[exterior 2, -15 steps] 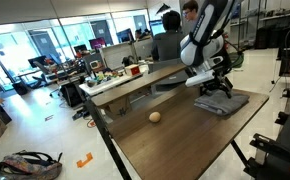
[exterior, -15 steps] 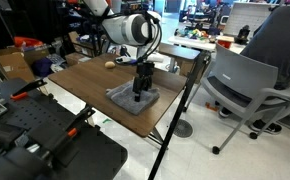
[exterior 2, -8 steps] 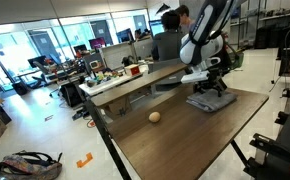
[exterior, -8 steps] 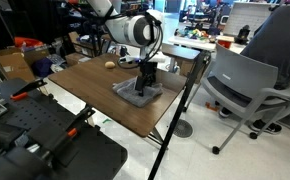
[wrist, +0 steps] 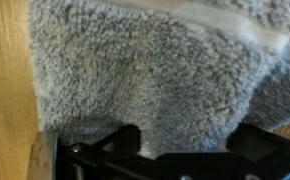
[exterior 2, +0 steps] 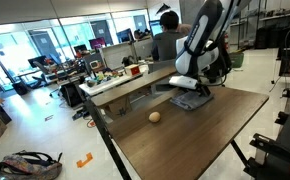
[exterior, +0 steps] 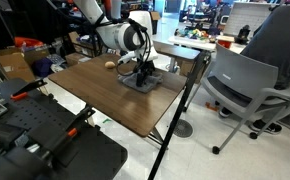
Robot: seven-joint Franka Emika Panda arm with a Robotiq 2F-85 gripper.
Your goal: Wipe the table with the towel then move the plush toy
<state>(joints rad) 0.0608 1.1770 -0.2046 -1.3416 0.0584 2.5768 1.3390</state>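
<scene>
The grey towel [exterior: 138, 82] is crumpled near the far side of the table, so the robot's gripper should press down and pull the towel back across the open wood [exterior: 102, 89] before it moves the plush toy.
The grey towel [exterior: 138, 81] [exterior 2: 190, 101] lies rumpled on the dark wood table [exterior: 105, 100] [exterior 2: 185, 145], near its far side. My gripper [exterior: 143, 72] [exterior 2: 197, 88] points straight down and presses into the towel. In the wrist view the towel [wrist: 155, 70] fills the frame, and my gripper [wrist: 188, 138] stands open, its black fingers wide apart with cloth between them but not pinched. The tan egg-shaped object [exterior: 109, 64] [exterior 2: 154, 117] rests on the table, apart from the towel.
A grey office chair [exterior: 247, 85] stands past the table's edge. Black equipment [exterior: 35, 140] sits in the foreground. A lighter, cluttered table [exterior 2: 135, 78] runs alongside, with a person [exterior 2: 170, 30] behind it. A bag [exterior 2: 25, 163] lies on the floor.
My gripper has slid the towel across the table, away from the near edge and toward the far side, closer to the egg-shaped object. The object has not moved.
</scene>
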